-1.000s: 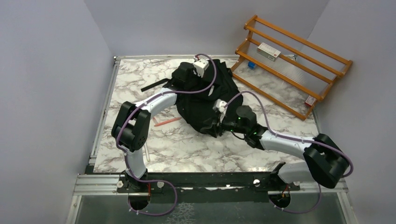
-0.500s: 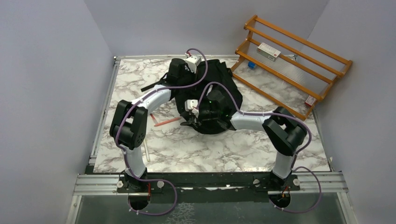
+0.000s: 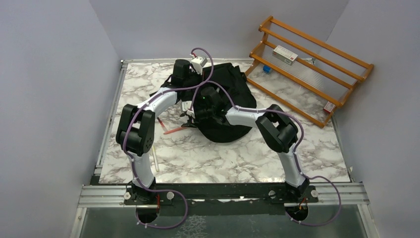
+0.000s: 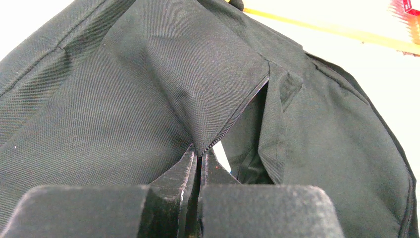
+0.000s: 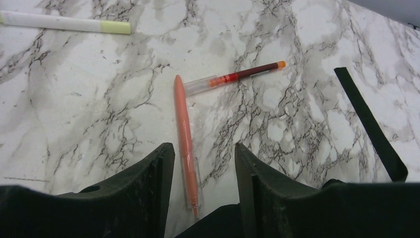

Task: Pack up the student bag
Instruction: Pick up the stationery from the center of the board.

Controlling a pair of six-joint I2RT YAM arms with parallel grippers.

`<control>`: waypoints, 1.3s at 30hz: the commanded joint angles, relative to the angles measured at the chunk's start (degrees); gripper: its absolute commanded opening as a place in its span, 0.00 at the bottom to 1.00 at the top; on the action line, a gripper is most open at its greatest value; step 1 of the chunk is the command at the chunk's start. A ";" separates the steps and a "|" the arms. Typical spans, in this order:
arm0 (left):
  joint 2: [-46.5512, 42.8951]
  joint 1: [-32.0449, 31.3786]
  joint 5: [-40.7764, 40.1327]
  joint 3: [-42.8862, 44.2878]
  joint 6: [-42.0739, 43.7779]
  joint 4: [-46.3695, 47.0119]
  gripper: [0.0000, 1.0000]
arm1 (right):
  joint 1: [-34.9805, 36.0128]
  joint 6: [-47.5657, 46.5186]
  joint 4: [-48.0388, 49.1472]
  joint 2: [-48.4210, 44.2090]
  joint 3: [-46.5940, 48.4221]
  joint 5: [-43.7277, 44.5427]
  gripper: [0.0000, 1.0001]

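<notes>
My right gripper should keep going down until its open fingers are on either side of the pen's body (image 5: pixel 189 162), then close, because the orange pen (image 5: pixel 183 124) runs lengthwise through the gap between them.
The student bag (image 3: pixel 225 106), a black fabric backpack, lies at the back middle of the marble table. My left gripper (image 3: pixel 182 78) is at the bag's back left and is shut on the zipper edge of the bag's flap (image 4: pixel 200 151), holding it lifted. The opening (image 4: pixel 250 144) shows beside it, with a bit of something white inside. My right gripper (image 5: pixel 204 148) is open and low over the table at the bag's left edge (image 3: pixel 190 118). An orange pen (image 5: pixel 184 129) lies between its fingers, untouched. A red pen (image 5: pixel 237 77) lies just beyond.
A white and yellow highlighter (image 5: pixel 64 22) lies further off, near the table's left edge (image 3: pixel 154 161). A black strap (image 5: pixel 369 124) trails on the marble. A wooden rack (image 3: pixel 307 59) with small boxes stands at the back right. Grey walls close both sides.
My right arm has swung left across the bag's front, from its right side to the pens at its left edge. My left gripper has moved slightly left and back with the flap.
</notes>
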 commanded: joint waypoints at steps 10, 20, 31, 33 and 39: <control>1.92 0.63 0.57 3.26 -0.70 1.27 0.00 | 1.08 -7.16 -20.53 10.47 14.25 -0.13 0.53; 2.22 0.63 -0.44 3.61 -0.99 0.92 0.00 | 2.38 -10.82 -31.78 15.51 21.78 3.32 0.53; 1.75 0.63 -0.09 3.26 -1.34 1.55 0.00 | 3.82 -12.92 -40.76 19.39 27.59 11.48 0.51; 1.77 0.63 -0.02 3.14 -1.26 1.59 0.00 | 4.18 -13.78 -43.29 20.15 28.55 13.72 0.49; 1.53 0.63 0.60 2.65 -1.52 2.53 0.00 | 4.58 -15.66 -52.75 23.13 31.96 17.65 0.39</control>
